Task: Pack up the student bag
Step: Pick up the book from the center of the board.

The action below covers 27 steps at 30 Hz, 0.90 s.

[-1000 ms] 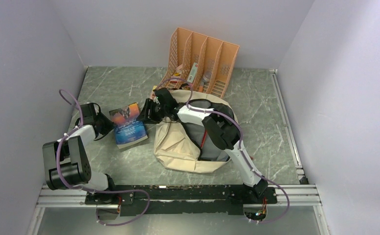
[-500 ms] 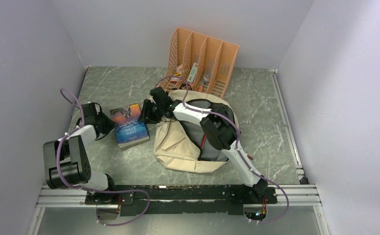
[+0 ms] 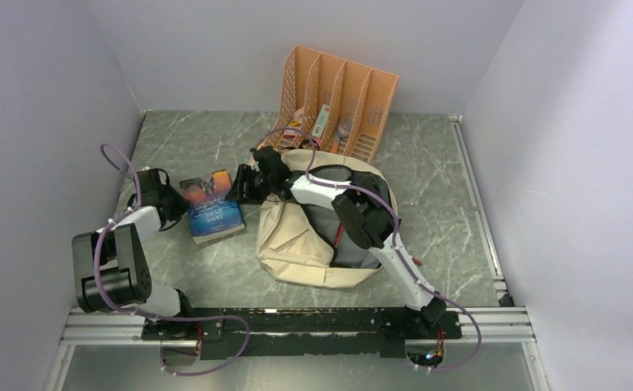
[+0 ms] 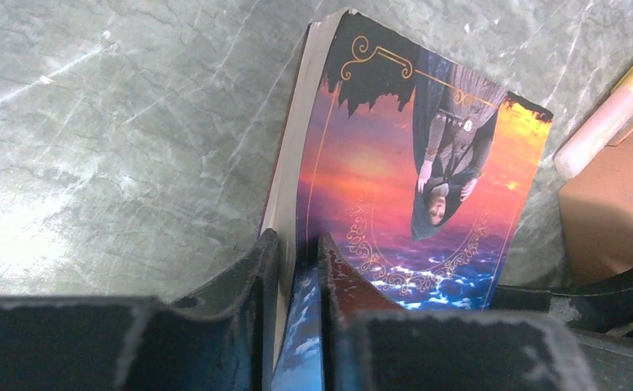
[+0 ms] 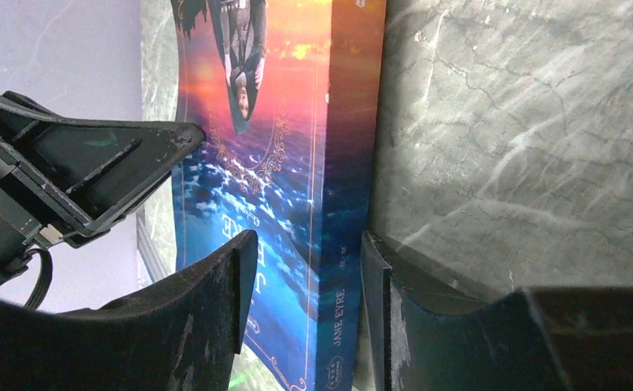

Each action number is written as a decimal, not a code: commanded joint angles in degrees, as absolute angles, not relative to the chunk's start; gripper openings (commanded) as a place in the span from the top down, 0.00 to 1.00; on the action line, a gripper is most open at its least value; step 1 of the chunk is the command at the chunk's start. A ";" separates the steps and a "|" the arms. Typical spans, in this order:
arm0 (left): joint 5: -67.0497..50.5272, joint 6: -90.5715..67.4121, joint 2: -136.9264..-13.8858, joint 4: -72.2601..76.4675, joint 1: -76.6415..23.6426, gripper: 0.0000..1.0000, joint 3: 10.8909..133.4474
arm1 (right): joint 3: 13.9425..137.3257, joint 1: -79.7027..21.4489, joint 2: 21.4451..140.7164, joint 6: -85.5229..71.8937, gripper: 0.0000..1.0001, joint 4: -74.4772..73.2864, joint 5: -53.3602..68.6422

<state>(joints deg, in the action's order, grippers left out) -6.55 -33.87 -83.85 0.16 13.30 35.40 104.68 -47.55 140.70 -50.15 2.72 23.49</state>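
I should close my right gripper on the spine (image 5: 349, 204) and carry the book over to the bag with it, because my left gripper pinches only the book's fore edge (image 4: 288, 183).
A paperback book (image 3: 213, 210) with a blue and orange cover lies left of the student bag (image 3: 296, 240), which is beige and gapes open to its dark lining. My left gripper (image 3: 184, 207) is shut on the book's (image 4: 394, 163) fore edge: in the left wrist view (image 4: 298, 241) one finger is on the pages and the other on the cover. My right gripper (image 3: 238, 189) reaches over from the bag side. It (image 5: 309, 238) stands open astride the spine edge of the book (image 5: 272, 163), one finger over the cover and one beside the spine with a thin gap.
An orange file organizer (image 3: 337, 98) with a few items in it stands behind the bag. A pale tube with a yellow end (image 4: 614, 114) lies on the table past the book. Grey walls close in on three sides.
The right gripper has slid a little left onto the book's spine edge. The book has shifted slightly left with it. The left arm has barely moved.
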 commanded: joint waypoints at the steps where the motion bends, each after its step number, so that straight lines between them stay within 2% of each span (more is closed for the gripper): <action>1: -6.28 -31.41 -85.62 -17.76 10.23 0.72 33.14 | 102.22 -50.56 137.89 -53.18 0.48 4.50 27.10; 3: -5.04 -31.17 -83.96 -19.50 10.25 0.57 34.05 | 101.52 -50.31 137.06 -52.73 0.48 4.29 26.26; 6: -3.38 -30.40 -82.39 -21.35 10.24 0.42 35.30 | 100.85 -50.02 136.29 -51.57 0.48 3.47 24.73; 9: -2.62 -30.26 -81.94 -21.67 10.20 0.36 35.28 | 100.81 -50.01 136.06 -50.48 0.48 2.61 23.92; 12: -2.97 -30.61 -82.87 -20.94 10.20 0.37 34.42 | 100.95 -49.92 136.05 -50.38 0.48 2.55 24.16; 14: -3.22 -30.97 -83.58 -20.11 10.21 0.39 33.58 | 101.14 -49.92 136.05 -50.16 0.48 2.16 24.17; 18: -4.20 -32.22 -84.71 -17.91 10.23 0.53 31.43 | 101.68 -49.92 135.69 -49.06 0.47 0.29 22.86; 23: -3.90 -34.19 -87.43 -17.00 10.20 0.71 29.62 | 102.35 -49.91 135.06 -47.64 0.40 -4.43 19.06; 26: -2.69 -34.84 -88.28 -17.55 10.25 0.93 29.21 | 102.58 -49.92 134.42 -46.63 0.37 -7.65 15.48; 27: -2.50 -35.01 -88.33 -17.57 10.22 0.95 29.11 | 102.72 -49.88 134.27 -46.28 0.37 -8.95 14.13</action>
<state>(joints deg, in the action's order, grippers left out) -6.09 -35.20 -81.73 -6.61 11.20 35.11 101.56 -48.82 136.77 -48.12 -2.61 18.50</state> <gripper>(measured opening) 0.138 0.621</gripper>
